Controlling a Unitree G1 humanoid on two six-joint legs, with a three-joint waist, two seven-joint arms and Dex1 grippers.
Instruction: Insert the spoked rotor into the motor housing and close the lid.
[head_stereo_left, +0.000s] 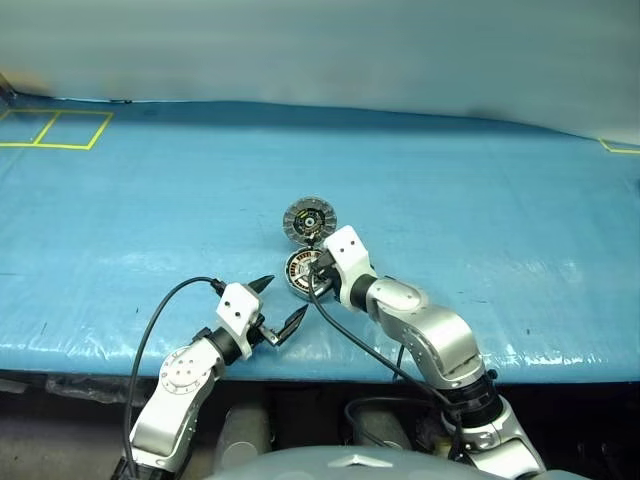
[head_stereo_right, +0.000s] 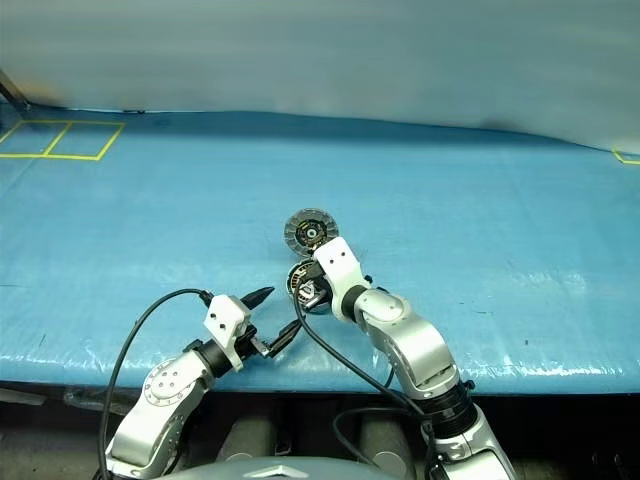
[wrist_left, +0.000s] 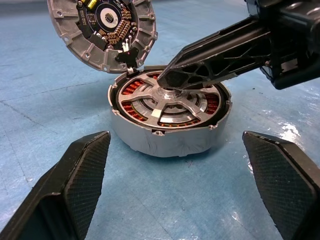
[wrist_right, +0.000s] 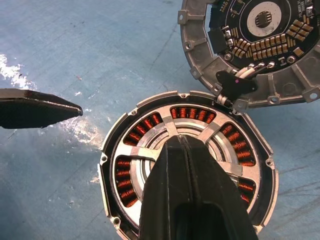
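My gripper will fold the lid over, and the lid will land crooked before it presses flush, because just a few short wires join the lid to the motor housing.
The motor housing sits on the blue table with its copper windings showing. The spoked rotor lies inside it, silver spokes over the windings. The lid stands open at the housing's far edge, its circuit-board face showing, joined by a few short wires. My right gripper is shut, and its tips rest on the rotor's central hub. My left gripper is open and empty, level with the table, a short way in front of the housing. One of its fingertips shows beside the housing in the right wrist view.
The table's front edge runs just below both arms. Yellow tape squares mark the far left corner, and more tape shows at the far right. A black cable loops off the left wrist.
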